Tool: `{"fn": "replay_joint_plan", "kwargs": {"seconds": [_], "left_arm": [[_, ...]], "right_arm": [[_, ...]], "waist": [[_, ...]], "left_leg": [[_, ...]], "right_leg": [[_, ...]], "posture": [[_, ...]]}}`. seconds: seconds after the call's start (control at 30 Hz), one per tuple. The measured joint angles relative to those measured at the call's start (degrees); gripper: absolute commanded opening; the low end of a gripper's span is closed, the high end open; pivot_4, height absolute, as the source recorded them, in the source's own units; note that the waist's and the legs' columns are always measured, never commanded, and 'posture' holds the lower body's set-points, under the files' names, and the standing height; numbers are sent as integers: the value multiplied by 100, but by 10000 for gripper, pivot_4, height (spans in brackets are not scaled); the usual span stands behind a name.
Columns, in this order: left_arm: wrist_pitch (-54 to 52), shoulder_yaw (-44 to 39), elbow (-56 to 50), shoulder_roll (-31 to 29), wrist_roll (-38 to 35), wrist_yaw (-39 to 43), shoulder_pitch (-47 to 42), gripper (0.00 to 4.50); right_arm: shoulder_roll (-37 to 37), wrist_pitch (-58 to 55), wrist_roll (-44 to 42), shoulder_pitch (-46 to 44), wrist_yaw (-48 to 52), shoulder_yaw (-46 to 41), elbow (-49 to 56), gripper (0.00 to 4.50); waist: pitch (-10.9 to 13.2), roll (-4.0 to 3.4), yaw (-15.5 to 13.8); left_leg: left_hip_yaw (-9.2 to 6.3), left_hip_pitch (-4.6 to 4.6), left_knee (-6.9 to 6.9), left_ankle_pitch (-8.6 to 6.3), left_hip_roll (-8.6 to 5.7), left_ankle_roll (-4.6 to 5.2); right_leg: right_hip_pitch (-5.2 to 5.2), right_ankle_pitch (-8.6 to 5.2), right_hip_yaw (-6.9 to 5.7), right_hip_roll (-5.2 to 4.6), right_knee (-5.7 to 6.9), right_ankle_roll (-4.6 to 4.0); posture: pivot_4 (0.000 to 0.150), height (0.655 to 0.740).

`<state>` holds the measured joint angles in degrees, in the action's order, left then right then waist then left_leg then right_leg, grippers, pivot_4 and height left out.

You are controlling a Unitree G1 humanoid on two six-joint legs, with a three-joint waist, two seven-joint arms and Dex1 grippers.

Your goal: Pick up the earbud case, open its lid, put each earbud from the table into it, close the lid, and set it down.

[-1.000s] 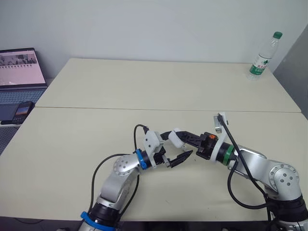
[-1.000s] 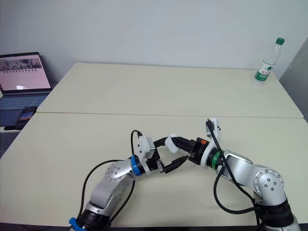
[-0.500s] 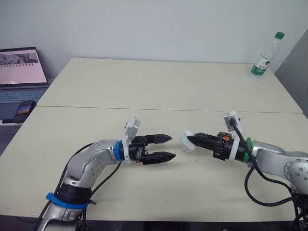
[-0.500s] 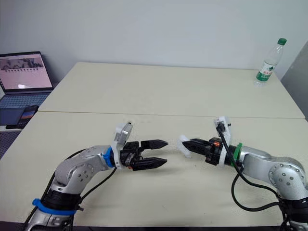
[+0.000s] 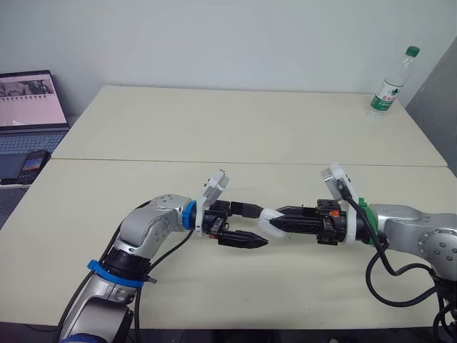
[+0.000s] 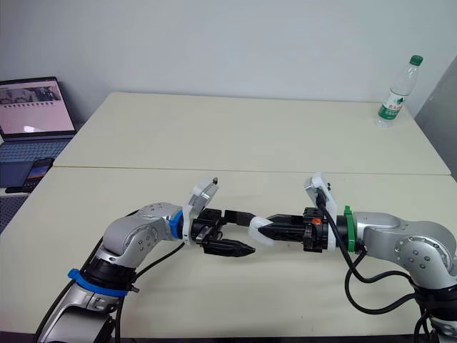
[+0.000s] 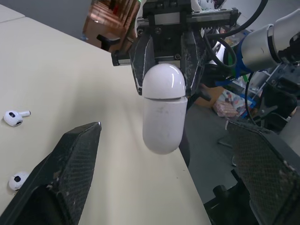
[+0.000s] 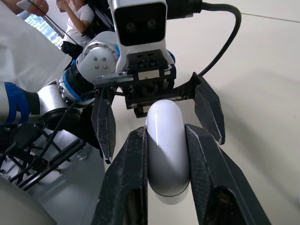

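The white earbud case has a thin seam running across it below its rounded lid, so the lid will swing backward and stay joined to the case when I open it.
My right gripper is shut on the white earbud case and holds it level above the table's front half, rounded end pointing left. The case has its lid shut, and the right fingers clamp its sides. My left gripper is open and faces it, one finger on each side of the case's free end, not touching. Two white earbuds lie loose on the table in the left wrist view.
A water bottle stands at the table's far right corner. A laptop and a phone sit on a lower surface to the left. People stand in the background of the right wrist view.
Half a second ago the two grippers were apart with a gap between them. They have since closed in, and the case's free end now sits between the left gripper's open fingers.
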<state>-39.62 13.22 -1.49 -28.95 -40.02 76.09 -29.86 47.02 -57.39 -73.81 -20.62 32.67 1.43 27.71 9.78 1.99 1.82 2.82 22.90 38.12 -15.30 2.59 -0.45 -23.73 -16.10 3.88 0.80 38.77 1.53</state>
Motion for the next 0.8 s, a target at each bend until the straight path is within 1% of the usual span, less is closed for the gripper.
{"fn": "replay_joint_plan", "kwargs": {"seconds": [0.2,0.3,0.33,0.43,0.63,0.8], "left_arm": [[-214,-7,4,-5,-16,85,-67,44694],[-256,-8,4,3,-15,89,-80,38766],[-263,-8,4,4,-15,92,-81,35940],[-272,-7,4,7,-8,95,-80,25603],[-264,0,-7,8,36,134,-69,7910],[-246,0,-23,8,48,196,-26,7490]], "right_arm": [[-57,-108,112,-45,115,7,9,7643],[-92,-160,199,-67,151,31,10,7643],[-113,-174,231,-75,163,37,11,7643],[-166,-204,244,-102,189,37,11,7643],[-216,-256,274,-120,218,17,12,7643],[-251,-346,231,-117,205,-6,12,7643]], "waist": [[0,0,0],[0,0,0],[0,0,0],[0,0,0],[0,0,-1],[0,0,0]], "left_leg": [[0,0,1,0,0,0],[0,0,1,0,0,0],[0,-1,1,0,0,0],[0,-1,2,0,0,0],[1,0,2,0,-1,0],[0,-1,2,0,0,0]], "right_leg": [[0,0,0,0,3,0],[0,0,0,0,4,0],[0,0,0,0,5,0],[-1,0,1,0,6,0],[-2,0,1,0,7,0],[-2,0,1,0,8,0]], "posture": [[1500,7362],[1500,7362],[1500,7362],[1500,7362],[1500,7362],[1500,7362]]}}
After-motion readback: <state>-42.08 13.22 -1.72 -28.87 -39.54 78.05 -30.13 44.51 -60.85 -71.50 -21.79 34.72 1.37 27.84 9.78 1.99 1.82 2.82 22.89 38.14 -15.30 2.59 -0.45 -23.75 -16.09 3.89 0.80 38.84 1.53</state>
